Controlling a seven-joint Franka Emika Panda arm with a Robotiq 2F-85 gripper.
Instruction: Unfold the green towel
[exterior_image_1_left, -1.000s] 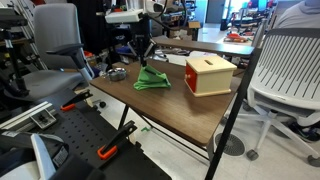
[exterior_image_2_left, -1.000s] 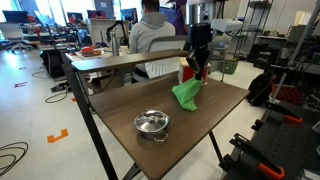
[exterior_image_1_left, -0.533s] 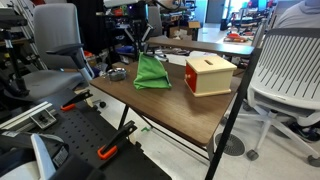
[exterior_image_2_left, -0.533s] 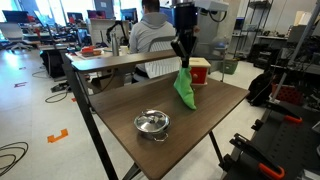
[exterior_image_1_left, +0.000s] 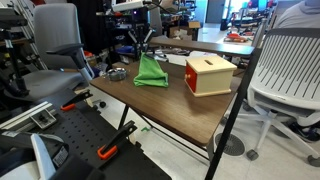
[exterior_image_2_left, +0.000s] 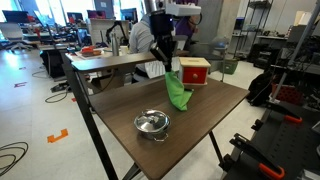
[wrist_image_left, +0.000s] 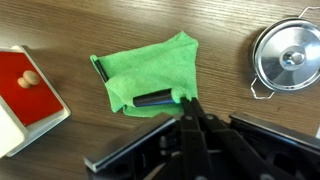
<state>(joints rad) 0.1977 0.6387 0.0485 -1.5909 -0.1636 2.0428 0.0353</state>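
I keep pulling the held edge away over the open brown table (exterior_image_2_left: 141, 98) with my gripper until it lies flat, because the green towel's lower end (exterior_image_2_left: 181, 104) is resting on the wood.
The green towel (exterior_image_1_left: 151, 71) hangs from my gripper (exterior_image_1_left: 144, 50), its lower end resting on the brown table (exterior_image_1_left: 190, 110). In an exterior view the towel (exterior_image_2_left: 178, 92) drapes down from the gripper (exterior_image_2_left: 171, 68) to the tabletop. In the wrist view the towel (wrist_image_left: 150, 72) spreads over the wood, and my gripper (wrist_image_left: 160, 99) is shut on its near edge. A dark strip shows on the cloth.
A wooden box with a red front (exterior_image_1_left: 209, 73) stands beside the towel and shows in the wrist view (wrist_image_left: 28, 92). A small metal pot with lid (exterior_image_2_left: 151, 122) sits near the table's front and shows in the wrist view (wrist_image_left: 290, 58). Office chairs (exterior_image_1_left: 285, 75) surround the table.
My gripper lifted the towel off the table, then carried it sideways toward the pot's side, so the cloth now hangs stretched from one edge.
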